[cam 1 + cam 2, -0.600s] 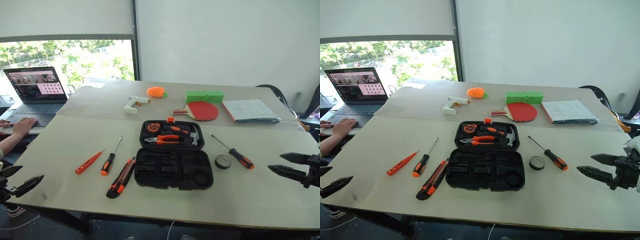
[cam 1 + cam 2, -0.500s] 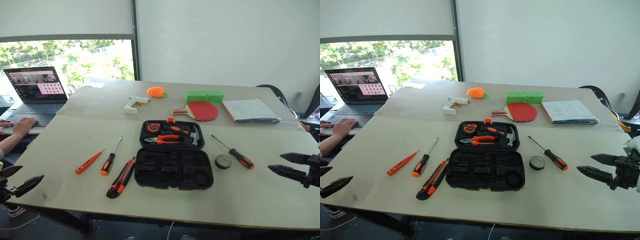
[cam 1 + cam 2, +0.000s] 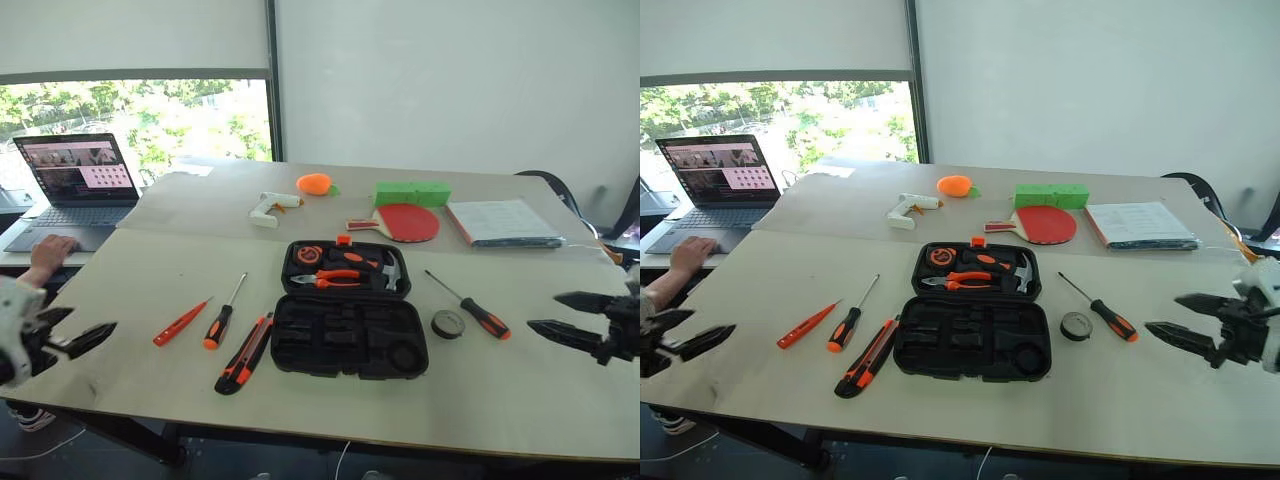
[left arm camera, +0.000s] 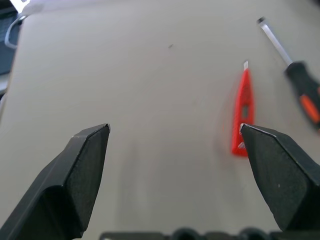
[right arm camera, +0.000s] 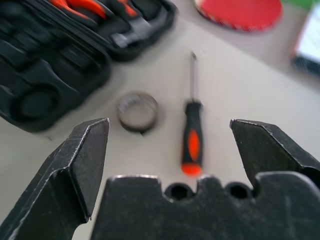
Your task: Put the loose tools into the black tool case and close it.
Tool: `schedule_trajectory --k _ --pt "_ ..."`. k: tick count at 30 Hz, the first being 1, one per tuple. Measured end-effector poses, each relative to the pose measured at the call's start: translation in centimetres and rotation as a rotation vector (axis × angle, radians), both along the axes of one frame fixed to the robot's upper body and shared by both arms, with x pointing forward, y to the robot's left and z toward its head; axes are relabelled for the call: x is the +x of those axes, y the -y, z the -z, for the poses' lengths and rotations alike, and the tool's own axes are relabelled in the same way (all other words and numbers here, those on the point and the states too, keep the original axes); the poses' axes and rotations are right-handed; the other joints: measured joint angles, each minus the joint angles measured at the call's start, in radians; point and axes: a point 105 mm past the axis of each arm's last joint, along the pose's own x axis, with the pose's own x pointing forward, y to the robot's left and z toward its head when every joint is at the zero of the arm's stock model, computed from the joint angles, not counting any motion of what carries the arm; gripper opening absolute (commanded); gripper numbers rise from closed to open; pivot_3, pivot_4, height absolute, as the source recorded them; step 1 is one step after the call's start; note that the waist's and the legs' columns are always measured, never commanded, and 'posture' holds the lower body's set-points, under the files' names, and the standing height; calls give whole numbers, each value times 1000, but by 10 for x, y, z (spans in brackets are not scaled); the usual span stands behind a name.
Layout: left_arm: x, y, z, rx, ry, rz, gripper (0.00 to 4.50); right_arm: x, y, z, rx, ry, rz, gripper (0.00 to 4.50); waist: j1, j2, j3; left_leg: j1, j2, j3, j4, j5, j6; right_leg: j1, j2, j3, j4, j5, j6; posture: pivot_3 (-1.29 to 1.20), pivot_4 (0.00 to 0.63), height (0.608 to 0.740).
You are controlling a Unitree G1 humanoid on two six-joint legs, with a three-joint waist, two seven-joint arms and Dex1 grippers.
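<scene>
The black-and-orange screwdriver's handle (image 3: 218,327) is clear of the utility knife, so my open left gripper should keep approaching until its fingers straddle it.
The black tool case (image 3: 350,336) lies open mid-table, its far half (image 3: 345,268) holding pliers and a hammer, its near half showing bare recesses. Left of it lie an orange screwdriver (image 3: 181,322), a black-and-orange screwdriver (image 3: 222,314) and a utility knife (image 3: 243,353). Right of it sit a dark tape roll (image 3: 447,323) and another screwdriver (image 3: 470,306). My left gripper (image 3: 88,327) hovers open over the table's left edge, facing the orange screwdriver (image 4: 243,115). My right gripper (image 3: 543,310) hangs open at the right, facing the tape roll (image 5: 138,111) and the screwdriver (image 5: 192,135).
A laptop (image 3: 75,185) with a person's hand (image 3: 48,252) at it stands at the far left. Behind the case lie a white glue gun (image 3: 270,207), an orange object (image 3: 314,183), a green block (image 3: 411,192), a red paddle (image 3: 403,222) and papers (image 3: 505,222).
My left gripper has risen and come in over the table's left edge. The right gripper has edged slightly up and inward. The tools and the case have not moved.
</scene>
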Motion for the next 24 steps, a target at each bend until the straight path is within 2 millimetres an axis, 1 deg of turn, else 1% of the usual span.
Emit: schedule_trajectory --k 3,5,6,9,12,15,17,21,22,24 --pt "20 35 -13 -48 -62 34 4492 -5 -43 -16 2 29 -151 4500 1 0 0 -1 -1 -5 1 0 0 0 0 0 1 0 1 0 150 736" --pt "27 53 -15 -66 -126 47 4492 -12 -68 -27 -1 54 -245 4500 1 0 0 -1 -2 -8 1 0 0 0 1 0 1 0 1 0 150 736" --pt "29 62 -13 -68 -176 52 4492 -17 -84 -35 -8 75 -305 4500 0 0 0 -2 -3 -10 1 0 0 0 1 0 1 0 2 0 150 736" --pt "35 83 -6 -121 -295 57 4492 -27 -109 -39 -30 93 -408 4500 -2 -3 2 -3 -4 -12 2 0 -1 0 2 -1 0 0 3 0 150 736" --pt "38 93 13 -71 -437 36 4492 -36 -136 -41 -16 113 -520 4500 -4 -4 2 -6 -4 -13 3 0 -1 -4 1 -1 1 0 2 0 150 736" --pt "44 102 26 -48 -502 40 4492 -42 -150 -41 -4 121 -576 4500 1 -4 2 -12 -4 -13 6 0 -1 -9 1 -1 3 0 2 0 150 736" --pt "50 111 30 -43 -519 56 4492 -44 -158 -40 8 129 -598 4500 4 -4 2 -16 -4 -14 10 0 -1 -11 1 -2 4 0 2 0 150 736" --pt "59 119 34 -34 -542 56 4492 -46 -167 -36 41 131 -616 4500 5 -5 2 -17 -5 -14 12 0 -1 -11 1 -2 4 1 4 0 150 736" --pt "63 126 34 -34 -549 73 4492 -47 -171 -36 57 139 -621 4500 7 -5 2 -17 -5 -15 12 0 -1 -11 1 -2 4 1 4 0 150 736" --pt "64 132 36 -29 -559 94 4492 -50 -177 -32 64 132 -639 4500 6 -5 2 -17 -5 -15 12 0 -1 -11 0 -2 4 1 4 0 150 736"
